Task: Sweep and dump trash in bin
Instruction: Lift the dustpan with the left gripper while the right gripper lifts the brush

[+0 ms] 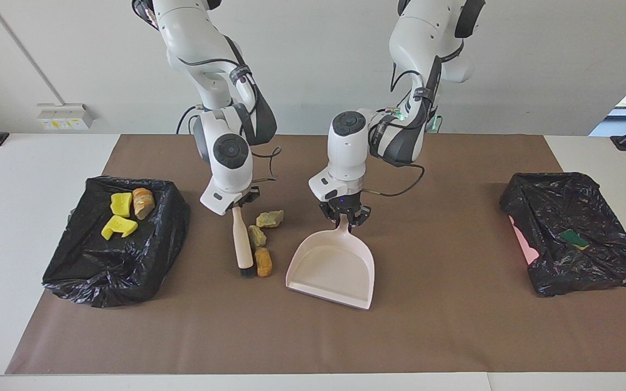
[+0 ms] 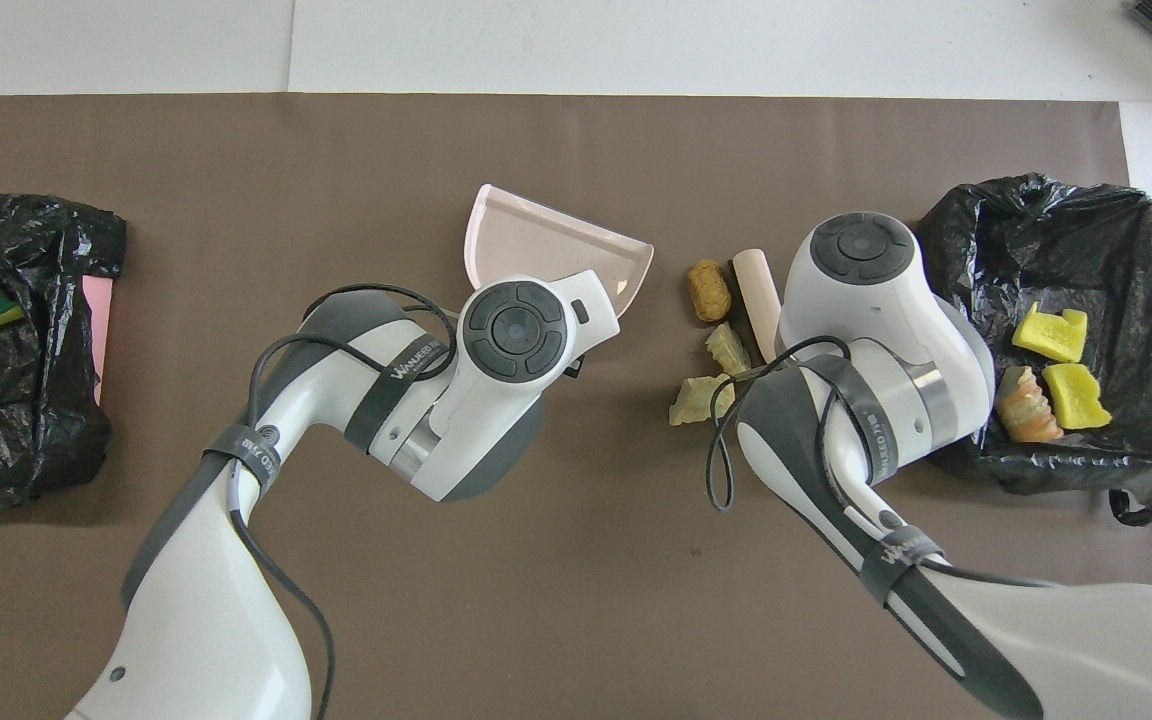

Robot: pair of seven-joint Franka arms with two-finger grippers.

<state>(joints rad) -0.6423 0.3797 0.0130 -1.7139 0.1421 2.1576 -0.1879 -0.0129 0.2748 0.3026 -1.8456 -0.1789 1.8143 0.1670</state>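
My left gripper needs to turn the dustpan's opening (image 1: 327, 296) to face the pale chunks (image 1: 257, 235), because it is aimed past the scraps. My right gripper will sweep them in after that.
Three scraps of trash lie on the brown mat between brush and dustpan: a pale chunk (image 1: 269, 218) (image 2: 696, 400), a second pale chunk (image 1: 256, 236) (image 2: 727, 348) and an orange-brown lump (image 1: 263, 262) (image 2: 708, 290). My right gripper (image 1: 235, 205) is shut on the handle of the beige brush (image 1: 242, 244) (image 2: 758, 295). The brush's dark bristles (image 1: 246, 270) rest on the mat against the lump. My left gripper (image 1: 344, 220) is shut on the handle of the pink dustpan (image 1: 332, 269) (image 2: 546, 245). The pan's mouth is angled away from the robot, with the scraps off to its side.
A black-bagged bin (image 1: 112, 266) (image 2: 1126, 215) at the right arm's end holds two yellow sponge bits (image 1: 120, 214) and a bread-like lump (image 1: 143, 202). Another black-bagged bin (image 1: 574, 271) (image 2: 16, 400) at the left arm's end holds a green-backed sponge (image 1: 574, 237).
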